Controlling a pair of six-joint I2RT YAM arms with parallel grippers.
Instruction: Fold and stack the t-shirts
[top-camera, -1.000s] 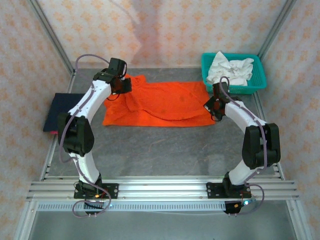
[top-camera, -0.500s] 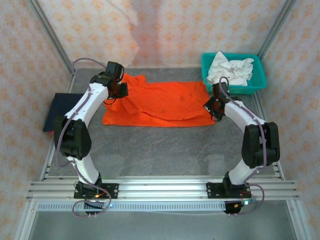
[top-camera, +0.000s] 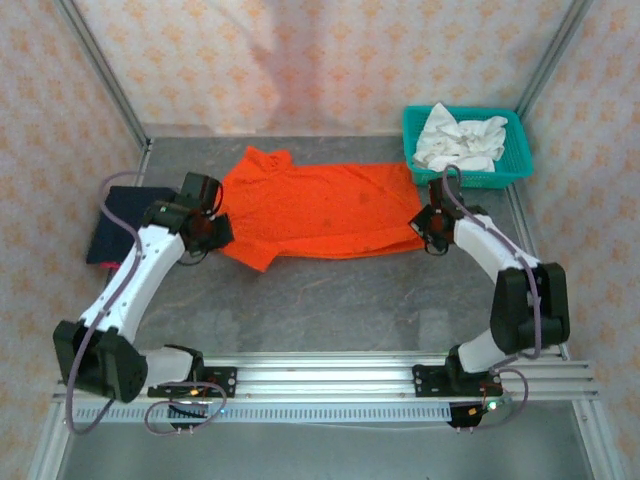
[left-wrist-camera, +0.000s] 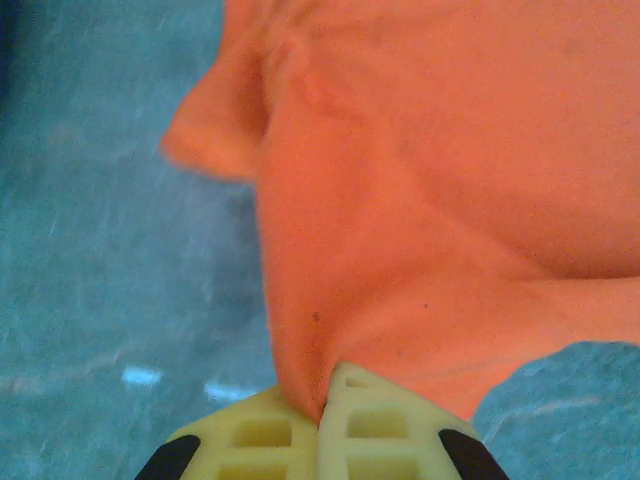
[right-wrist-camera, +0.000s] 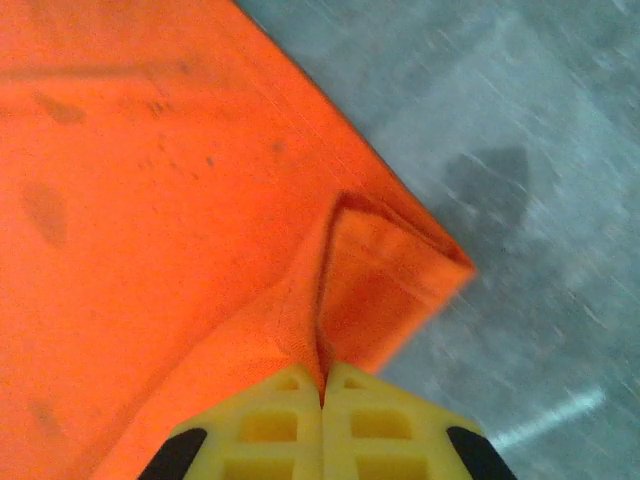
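The orange shirt's near corner (top-camera: 262, 259) sticks out crooked below my left gripper, so next my left gripper moves back over the shirt (top-camera: 246, 207) and spreads that end of the shirt before folding it away.
A bright orange-red t-shirt (top-camera: 325, 205) lies spread across the middle of the grey table. My left gripper (top-camera: 213, 231) is shut on its near-left part, and the cloth (left-wrist-camera: 400, 200) runs out in a pulled fold from between the yellow fingertips (left-wrist-camera: 325, 410). At the shirt's right edge my right gripper (top-camera: 427, 226) is shut on a doubled-over corner (right-wrist-camera: 385, 285) that enters the closed jaws (right-wrist-camera: 322, 385). A dark navy t-shirt (top-camera: 118, 222) lies folded flat at the table's left edge, just left of the left arm.
A teal lattice basket (top-camera: 470, 180) stands at the back right with crumpled white cloth (top-camera: 460, 140) in it, close behind the right gripper. Bare grey table (top-camera: 330, 295) stretches in front of the orange shirt. Metal frame posts and patterned walls close in the sides.
The left arm has swung from the back-left corner toward the near left, dragging the shirt's left part forward. The right gripper has shifted slightly forward, still gripping its corner.
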